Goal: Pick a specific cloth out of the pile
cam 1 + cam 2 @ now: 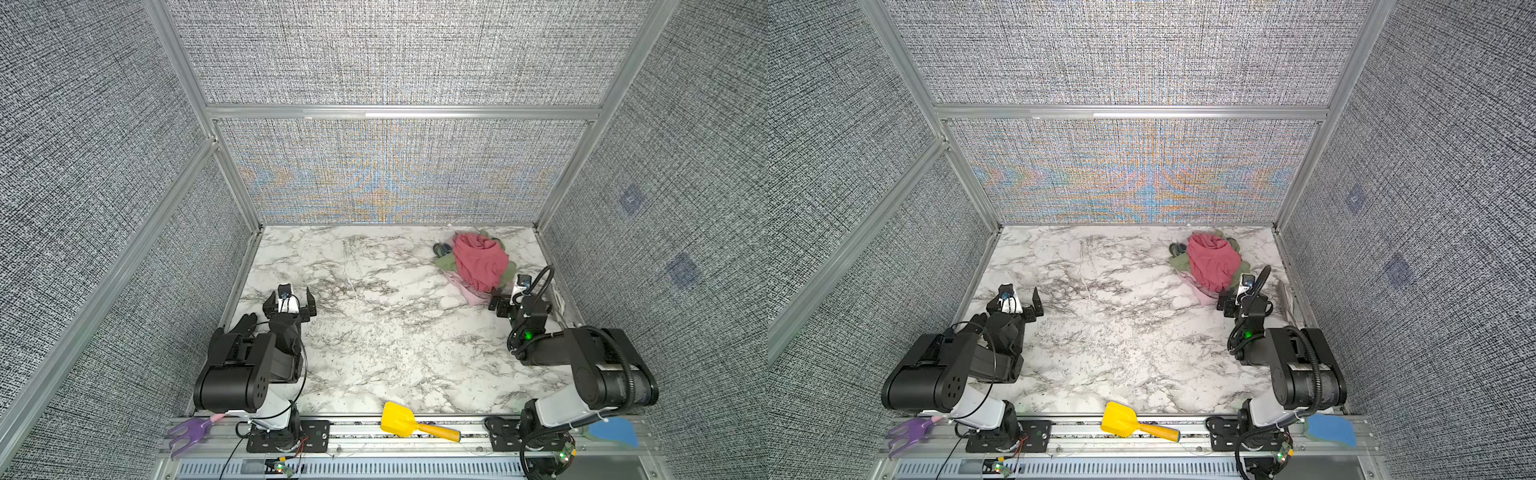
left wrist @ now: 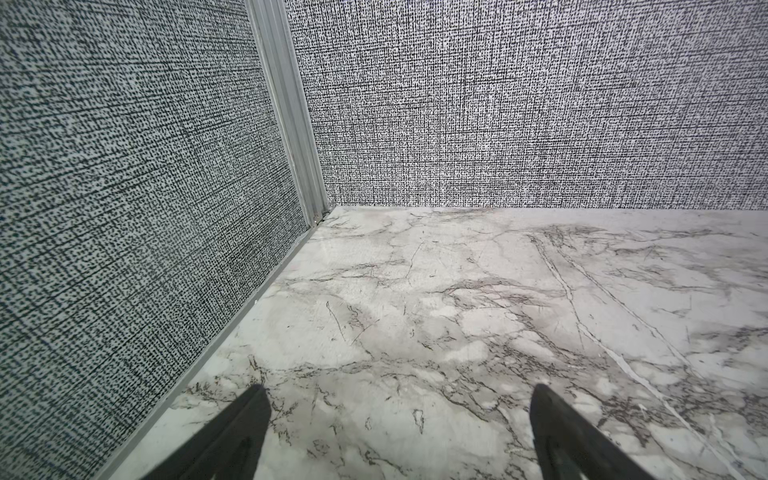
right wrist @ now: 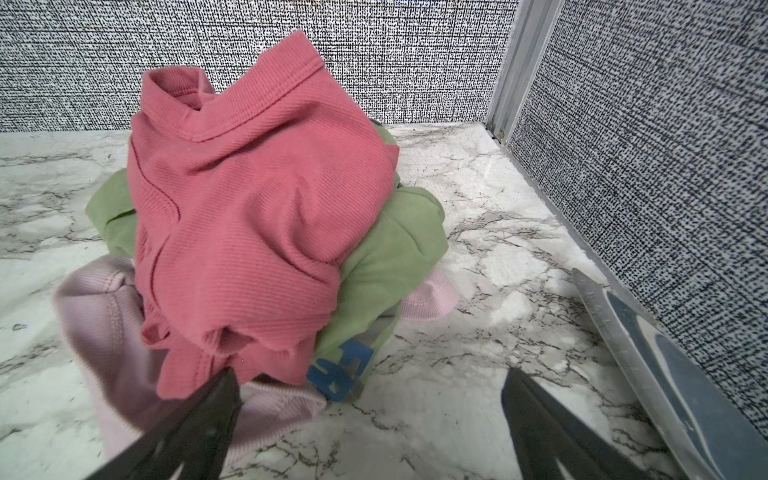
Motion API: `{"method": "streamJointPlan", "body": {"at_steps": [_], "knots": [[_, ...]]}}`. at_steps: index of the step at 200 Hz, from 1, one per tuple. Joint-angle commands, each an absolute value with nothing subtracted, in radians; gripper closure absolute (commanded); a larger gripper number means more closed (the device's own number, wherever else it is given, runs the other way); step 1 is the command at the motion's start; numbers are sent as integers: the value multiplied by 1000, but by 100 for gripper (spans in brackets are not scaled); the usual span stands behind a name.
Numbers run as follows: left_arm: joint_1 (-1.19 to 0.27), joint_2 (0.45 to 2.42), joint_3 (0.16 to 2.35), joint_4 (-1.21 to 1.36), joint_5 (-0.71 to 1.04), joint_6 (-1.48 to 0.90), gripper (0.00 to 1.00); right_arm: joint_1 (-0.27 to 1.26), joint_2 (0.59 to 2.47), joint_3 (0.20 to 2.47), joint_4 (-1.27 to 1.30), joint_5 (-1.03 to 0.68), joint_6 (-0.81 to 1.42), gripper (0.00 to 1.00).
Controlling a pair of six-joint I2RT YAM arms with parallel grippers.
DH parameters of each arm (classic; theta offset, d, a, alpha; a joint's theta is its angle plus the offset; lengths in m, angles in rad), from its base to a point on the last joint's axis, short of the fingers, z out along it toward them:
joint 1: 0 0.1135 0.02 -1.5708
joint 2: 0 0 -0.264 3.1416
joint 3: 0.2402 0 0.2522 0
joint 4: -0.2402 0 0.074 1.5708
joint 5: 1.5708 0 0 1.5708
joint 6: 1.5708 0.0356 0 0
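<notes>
I should use my right gripper on the pale pink cloth, pinch its exposed near edge point(image 1: 470, 293) and pull it clear, because the pale pink cloth lies under the rose-red cloth point(image 1: 480, 261), far from my left gripper.
The pile point(image 1: 473, 259) lies at the back right of the marble table, seen in both top views. A rose-red cloth point(image 3: 249, 208) sits on top, over an olive green cloth point(image 3: 386, 257) with a blue print. The cloth point(image 3: 99, 328), pale pink and ribbed, pokes out from under them on the near side point(image 1: 471, 296) point(image 1: 1203, 296). My right gripper point(image 3: 371, 376) point(image 1: 505, 298) is open just in front of the pile, one finger over the pink edge, holding nothing. My left gripper point(image 2: 399, 390) point(image 1: 290, 300) is open and empty over bare marble at the left.
A flat grey and white object point(image 3: 665, 374) lies along the right wall beside my right gripper. A yellow scoop point(image 1: 401, 420), a purple tool point(image 1: 187, 432) and a blue piece point(image 1: 615, 432) rest on the front rail. Fabric walls close three sides.
</notes>
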State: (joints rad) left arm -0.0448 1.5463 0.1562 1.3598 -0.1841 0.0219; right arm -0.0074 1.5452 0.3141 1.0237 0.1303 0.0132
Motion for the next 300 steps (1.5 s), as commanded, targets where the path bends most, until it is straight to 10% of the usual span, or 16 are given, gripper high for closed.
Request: {"method": "streamJointPlan", "body": {"at_steps": [1,82,141,212,300], "knots": [[-44,1545,155,1395,-187,17,1,-8,1546,316,1036,132,18,0],[-50,1496,156,1355,-246,3,12,2,1496,330,987,177,16,1],[-78,1135,344,816,-244,-65,23,124,1175,702,208,236,85,13],[-142,1134,570,435,-24,-318,28,380,1440,896,-97,246,239,42],[-161,1119,560,374,28,-331,28,335,1647,954,-141,241,302,51]]}}
